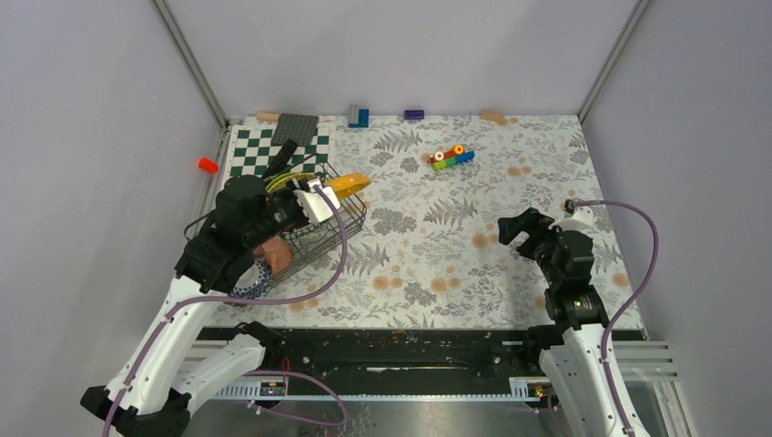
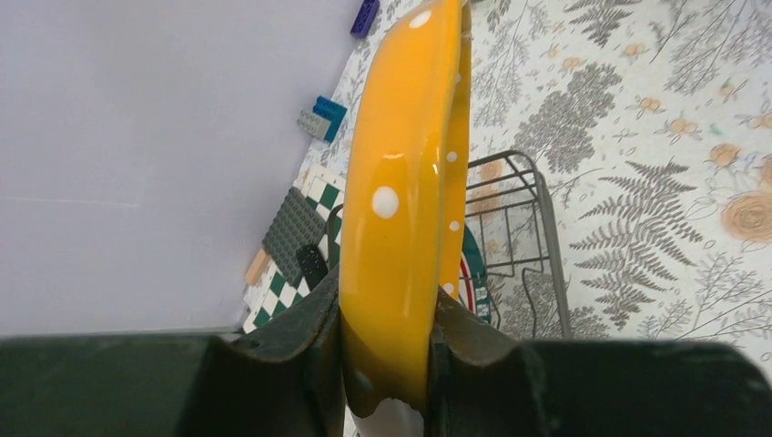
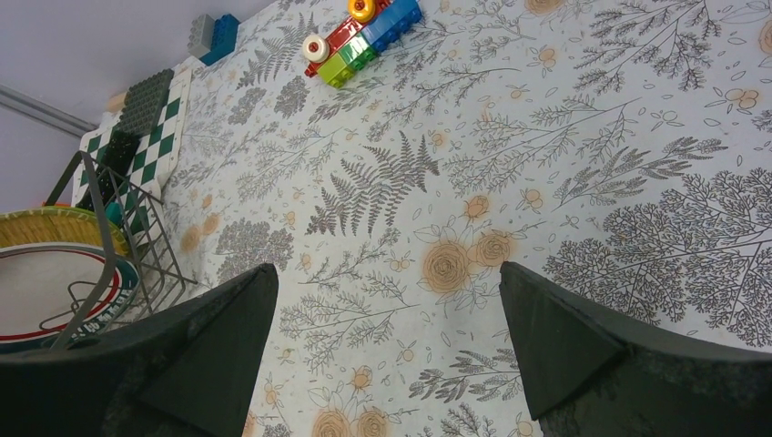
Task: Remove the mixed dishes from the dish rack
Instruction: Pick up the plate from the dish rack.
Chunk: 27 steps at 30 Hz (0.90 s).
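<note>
The robot's left gripper holds the yellow plate edge-on above the dish rack [image 1: 350, 186], so the robot should turn the plate face up and pass it to its right gripper [image 1: 518, 238].
My left gripper [image 1: 326, 193] is shut on the edge of a yellow plate with white dots [image 1: 350, 183] and holds it edge-on above the black wire dish rack [image 1: 344, 226]. In the left wrist view the plate [image 2: 401, 182] is pinched between both jaws of the gripper [image 2: 387, 337], with the rack [image 2: 539, 214] below. A white plate with a green-and-red rim [image 3: 41, 293] stands in the rack [image 3: 107, 211]. A lime-green plate edge [image 1: 283, 179] and a pink cup [image 1: 273, 253] show by the rack. My right gripper [image 1: 512, 228] is open and empty over the cloth [image 3: 387, 309].
A green-and-white chequered board [image 1: 253, 151] with a grey baseplate [image 1: 294, 127] lies behind the rack. A toy-brick vehicle [image 1: 452, 157] sits at mid-back. Loose bricks [image 1: 358, 116] line the far edge. A red piece [image 1: 208, 165] lies off the cloth's left.
</note>
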Each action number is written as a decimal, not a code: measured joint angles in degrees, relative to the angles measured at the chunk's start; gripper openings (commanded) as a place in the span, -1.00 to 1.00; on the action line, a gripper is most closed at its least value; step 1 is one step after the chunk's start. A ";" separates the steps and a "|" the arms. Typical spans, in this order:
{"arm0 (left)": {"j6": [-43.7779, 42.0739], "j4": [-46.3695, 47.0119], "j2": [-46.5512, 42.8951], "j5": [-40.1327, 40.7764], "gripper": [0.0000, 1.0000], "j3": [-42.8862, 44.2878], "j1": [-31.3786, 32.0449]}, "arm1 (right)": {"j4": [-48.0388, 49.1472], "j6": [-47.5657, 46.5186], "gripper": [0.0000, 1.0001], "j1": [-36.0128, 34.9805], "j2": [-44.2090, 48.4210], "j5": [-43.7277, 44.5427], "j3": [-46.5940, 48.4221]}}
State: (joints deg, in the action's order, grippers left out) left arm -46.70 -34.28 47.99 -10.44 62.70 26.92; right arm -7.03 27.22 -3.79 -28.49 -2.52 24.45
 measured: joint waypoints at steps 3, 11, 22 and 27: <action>1.51 -0.15 0.04 -1.51 -1.00 0.63 0.11 | 0.04 0.02 0.97 0.00 0.50 -0.07 -0.33; 12.09 2.21 2.12 -6.49 -1.00 3.21 0.13 | 0.83 0.11 0.97 0.00 0.96 -2.89 -1.38; 48.19 34.40 10.95 -4.76 -1.00 2.27 0.37 | 3.74 1.88 0.97 0.00 2.40 -8.39 -2.45; 66.95 46.64 18.03 -0.70 -1.00 2.47 0.37 | 5.55 3.52 0.97 0.00 2.82 -12.04 -2.97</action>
State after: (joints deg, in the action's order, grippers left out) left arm 20.25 12.36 66.02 -11.14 65.17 27.29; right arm -1.48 30.74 -3.79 -25.67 -14.57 21.47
